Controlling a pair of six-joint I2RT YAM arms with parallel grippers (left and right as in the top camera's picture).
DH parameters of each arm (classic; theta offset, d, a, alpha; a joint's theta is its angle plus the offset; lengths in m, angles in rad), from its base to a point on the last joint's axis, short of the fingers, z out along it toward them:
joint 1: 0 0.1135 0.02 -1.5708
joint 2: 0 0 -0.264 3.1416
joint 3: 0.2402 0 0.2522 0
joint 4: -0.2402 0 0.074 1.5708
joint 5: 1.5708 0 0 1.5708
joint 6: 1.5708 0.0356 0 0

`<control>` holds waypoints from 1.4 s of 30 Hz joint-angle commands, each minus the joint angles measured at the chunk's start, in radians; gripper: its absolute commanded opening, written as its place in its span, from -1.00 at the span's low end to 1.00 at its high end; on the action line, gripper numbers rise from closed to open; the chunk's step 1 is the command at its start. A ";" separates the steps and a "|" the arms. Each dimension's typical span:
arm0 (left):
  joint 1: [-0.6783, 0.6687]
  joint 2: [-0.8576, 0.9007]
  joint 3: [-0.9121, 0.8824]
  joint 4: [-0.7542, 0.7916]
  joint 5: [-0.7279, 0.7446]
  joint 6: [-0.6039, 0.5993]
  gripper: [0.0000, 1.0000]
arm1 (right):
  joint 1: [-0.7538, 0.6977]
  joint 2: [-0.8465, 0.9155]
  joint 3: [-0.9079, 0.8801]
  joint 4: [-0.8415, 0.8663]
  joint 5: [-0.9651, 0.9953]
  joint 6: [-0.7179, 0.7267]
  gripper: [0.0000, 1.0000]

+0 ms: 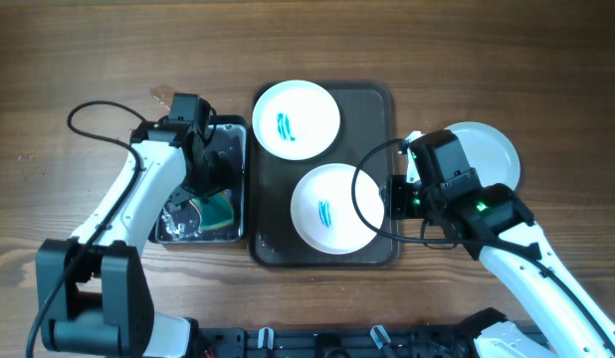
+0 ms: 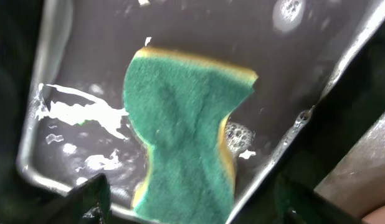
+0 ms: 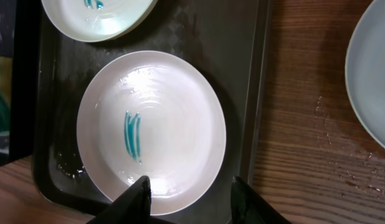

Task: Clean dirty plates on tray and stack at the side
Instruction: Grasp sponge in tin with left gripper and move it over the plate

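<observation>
The near plate point(image 1: 333, 210) is loose in the brown tray, so my right gripper should keep its rim point(image 1: 380, 207) steady before my left gripper wipes the teal smear.
The dark brown tray point(image 1: 372, 109) holds two white plates, each with a teal smear: one at the far left point(image 1: 296, 119) and one nearer point(image 1: 332, 207). A third plate point(image 1: 487, 149), plain white, lies on the table right of the tray, partly under my right arm. My right gripper point(image 3: 192, 199) is open and empty, one finger over the near plate's point(image 3: 152, 130) rim and the other over the tray's edge point(image 3: 242, 74). My left gripper point(image 2: 192, 208) is open, its fingers either side of the green and yellow sponge point(image 2: 180, 130).
The sponge lies in a smaller black tray point(image 1: 238, 134) with soapy water, just left of the brown tray. The wet tray floor point(image 2: 199, 31) shows foam. The plain plate point(image 3: 373, 81) sits on wet wood at the right.
</observation>
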 commanded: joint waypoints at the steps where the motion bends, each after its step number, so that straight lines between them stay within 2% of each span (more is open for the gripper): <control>1: 0.001 -0.007 -0.117 0.106 0.020 -0.008 0.21 | 0.003 0.008 0.008 -0.014 0.032 0.012 -0.15; 3: 0.001 -0.007 -0.181 0.190 0.020 -0.008 -0.20 | 0.003 0.008 0.008 -0.016 0.032 0.012 -0.15; 4: 0.001 -0.007 -0.211 0.225 0.020 -0.008 -0.58 | 0.003 0.008 0.008 -0.016 0.032 0.013 -0.15; 5: 0.001 -0.007 -0.219 0.231 0.020 -0.008 -0.81 | 0.003 0.008 0.008 -0.016 0.033 0.013 -0.16; 6: 0.001 -0.007 -0.219 0.229 0.020 -0.007 -0.92 | 0.003 0.008 0.008 -0.016 0.033 0.016 -0.16; 11: 0.001 -0.035 -0.137 0.111 0.020 -0.006 -0.92 | -0.037 0.009 0.008 -0.009 0.106 0.133 -0.08; 17: 0.001 -0.114 0.069 -0.068 0.020 0.017 -0.92 | -0.200 0.095 0.008 0.027 -0.127 -0.116 -0.11; 19: 0.001 -0.145 0.114 -0.100 0.020 0.024 -0.92 | -0.232 0.182 0.008 0.031 -0.285 -0.205 -0.12; 25: -0.002 -0.191 0.130 -0.113 0.021 0.076 -0.92 | -0.230 0.432 0.008 0.101 -0.322 -0.169 -0.12; 30: -0.032 -0.198 0.131 -0.114 0.021 0.087 -0.92 | -0.208 0.535 0.007 0.179 -0.320 -0.171 -0.20; 32: -0.043 -0.198 0.131 -0.114 0.021 0.087 -0.92 | -0.164 0.545 0.000 0.204 -0.291 -0.159 -0.34; 37: -0.071 -0.198 0.130 -0.097 0.076 0.087 -0.92 | -0.043 0.545 -0.008 0.261 -0.015 0.001 -0.88; 40: -0.071 -0.194 0.130 -0.072 0.152 0.085 -0.92 | -0.028 0.545 -0.008 0.299 -0.014 0.098 -0.91; 42: -0.073 -0.188 0.130 -0.052 0.214 0.074 -0.92 | -0.027 0.545 -0.008 0.319 -0.045 0.113 -0.91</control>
